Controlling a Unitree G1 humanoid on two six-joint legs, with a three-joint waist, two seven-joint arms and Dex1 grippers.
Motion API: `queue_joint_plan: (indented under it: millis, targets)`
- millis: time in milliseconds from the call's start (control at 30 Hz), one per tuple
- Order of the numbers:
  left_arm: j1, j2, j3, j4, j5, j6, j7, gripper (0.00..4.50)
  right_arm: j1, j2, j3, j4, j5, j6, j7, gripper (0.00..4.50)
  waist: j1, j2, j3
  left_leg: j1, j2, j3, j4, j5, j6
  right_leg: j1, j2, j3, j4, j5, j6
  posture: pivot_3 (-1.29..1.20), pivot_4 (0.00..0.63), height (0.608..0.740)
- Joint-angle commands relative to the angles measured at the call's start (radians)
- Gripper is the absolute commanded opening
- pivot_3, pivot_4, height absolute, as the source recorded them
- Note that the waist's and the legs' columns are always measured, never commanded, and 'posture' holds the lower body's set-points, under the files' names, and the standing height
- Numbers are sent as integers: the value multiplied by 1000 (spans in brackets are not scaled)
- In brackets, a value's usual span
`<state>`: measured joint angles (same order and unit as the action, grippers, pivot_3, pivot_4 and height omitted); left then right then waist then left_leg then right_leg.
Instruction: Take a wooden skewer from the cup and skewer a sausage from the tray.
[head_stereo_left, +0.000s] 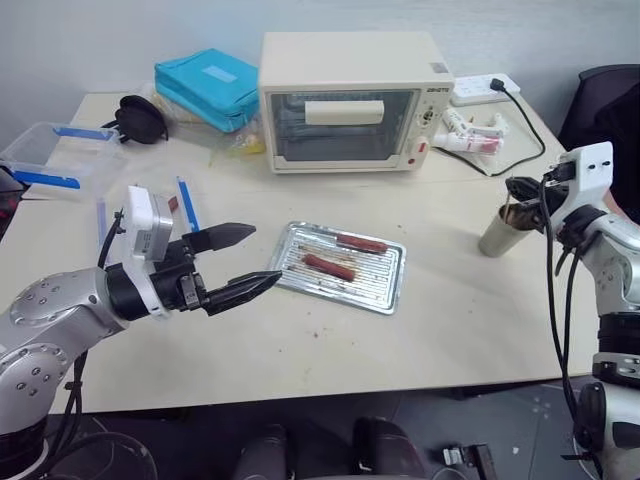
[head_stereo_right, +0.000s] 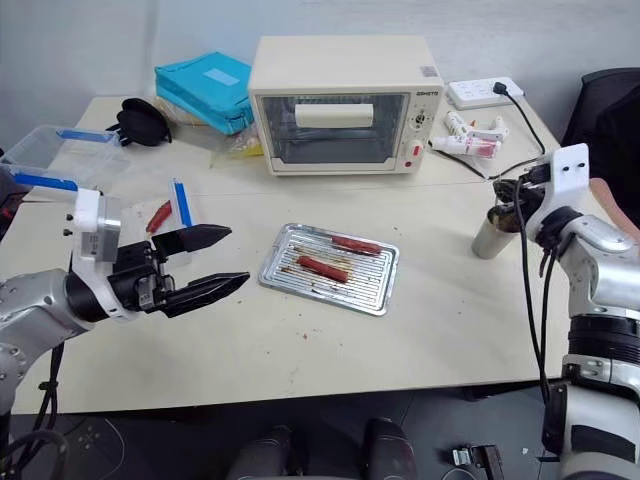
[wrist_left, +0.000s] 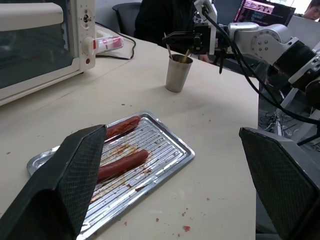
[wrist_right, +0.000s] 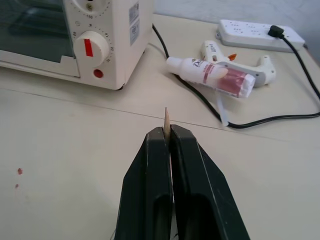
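Note:
Next, my left gripper takes hold of the wooden skewer's other end before I skewer a sausage, because my right gripper is holding the skewer close to its pointed tip (wrist_right: 167, 118).
My right gripper (wrist_right: 167, 131) is shut on a wooden skewer (wrist_right: 166, 119), whose pointed tip pokes out past the fingertips. That gripper (head_stereo_left: 520, 190) hovers just over the steel cup (head_stereo_left: 497, 232) at the table's right side. In the left wrist view thin sticks (wrist_left: 169, 50) rise from the cup (wrist_left: 178, 74) up to the gripper. The metal tray (head_stereo_left: 385, 290) lies mid-table with two sausages (head_stereo_left: 329, 267) (head_stereo_left: 361, 242) on it. Left of the tray, my left gripper (head_stereo_left: 265, 255) stands open above the table, empty and pointing toward the tray.
A cream toaster oven (head_stereo_left: 345, 100) stands behind the tray. A blue pouch (head_stereo_left: 205, 85) and clear boxes with blue clips (head_stereo_left: 55, 150) lie at the back left. A power strip (head_stereo_left: 485, 88), its black cable, a glue gun and a bottle (head_stereo_left: 470, 135) lie behind the cup.

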<state>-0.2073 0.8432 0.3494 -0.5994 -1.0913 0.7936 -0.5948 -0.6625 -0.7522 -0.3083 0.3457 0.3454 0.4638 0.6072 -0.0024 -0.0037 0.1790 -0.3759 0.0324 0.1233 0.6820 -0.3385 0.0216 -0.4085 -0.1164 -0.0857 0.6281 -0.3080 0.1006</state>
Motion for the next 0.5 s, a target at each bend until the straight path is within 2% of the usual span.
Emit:
queue_joint_plan:
  millis: [33, 200, 333, 467, 500]
  targets:
    - [-30, -6, -9, 11, 12, -25, -17, 4500, -42, -56, -77, -60, 52, 41, 3, 11, -1, 0, 0, 0, 0, 0, 0, 0, 0, 0, 0, 0, 0, 0, 0, 0, 150, 740]
    - [-73, -26, -46, 41, 29, -33, -36, 4500, -125, -113, -137, -72, 115, 118, -8, 11, -3, 0, 0, 0, 0, 0, 0, 0, 0, -1, 0, 0, 0, 0, 0, 0, 150, 740]
    - [-96, -44, -74, 61, 50, -44, -57, 4500, -230, -102, -216, -41, 205, 245, -75, 11, -3, 0, 0, 0, 1, 1, -1, 0, 0, -1, 1, 1, 0, 0, 0, 0, 150, 740]
    - [-118, -74, -102, 79, 87, -69, -62, 4500, -334, -27, -323, -58, 338, 433, -232, 11, -2, 0, 0, 0, 1, 1, -1, 0, 0, -1, 1, 1, 0, 0, 0, 0, 150, 740]
    - [-135, -95, -110, 86, 105, -86, -48, 4500, -378, 41, -393, -76, 423, 521, -343, 11, -2, 0, 0, 0, 1, 1, -1, 0, 0, -1, 1, 1, 0, 0, 0, 0, 150, 740]
